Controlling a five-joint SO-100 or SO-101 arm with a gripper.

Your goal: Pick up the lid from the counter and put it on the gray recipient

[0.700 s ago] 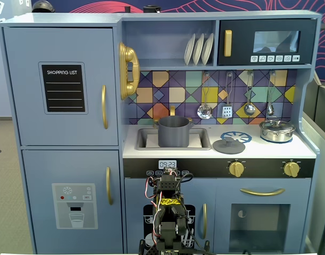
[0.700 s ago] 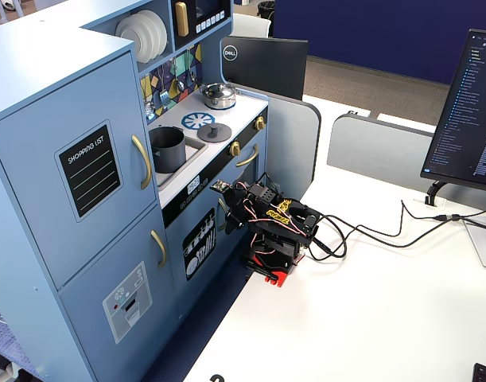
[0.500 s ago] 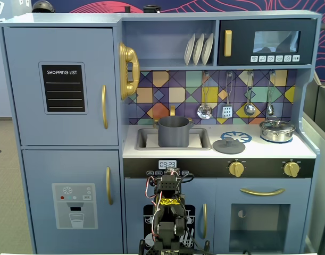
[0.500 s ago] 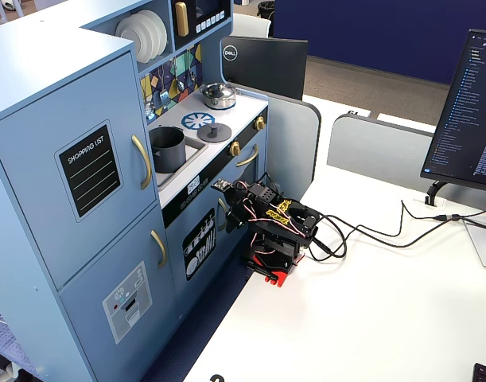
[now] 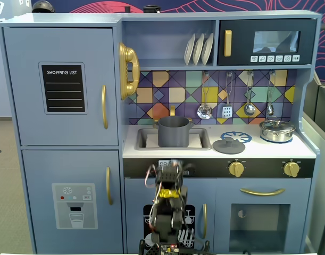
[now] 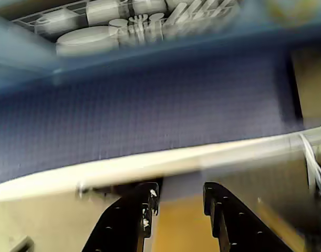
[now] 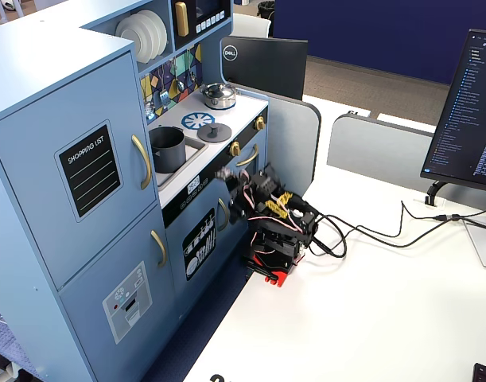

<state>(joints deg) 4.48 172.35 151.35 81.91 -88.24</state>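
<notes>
My gripper will lower the dark gray lid (image 5: pixel 228 146), which looks about as wide as the gray recipient's open rim (image 5: pixel 174 121), so the lid will sit level and close it.
The dark gray lid (image 5: pixel 228 145) lies flat on the pale counter (image 5: pixel 268 151), just in front of the blue printed burner (image 5: pixel 236 137); it also shows in a fixed view (image 7: pixel 213 132). The gray recipient (image 5: pixel 173 131), a matte dark pot, stands open in the sink recess left of the lid, also seen in a fixed view (image 7: pixel 168 149). My arm (image 5: pixel 167 202) is folded low in front of the kitchen's lower doors, its top reaching the control panel just under the counter. In the wrist view my gripper (image 6: pixel 181 191) is open and empty, pointing at the table edge and blue carpet.
A shiny silver lidded pot (image 5: pixel 277 130) stands on the counter's right end. Ladles and utensils (image 5: pixel 227 101) hang above the counter. The arm's base stands on a white table (image 7: pixel 370 318) with cables (image 7: pixel 370 235) and a monitor (image 7: pixel 473 119) at the right.
</notes>
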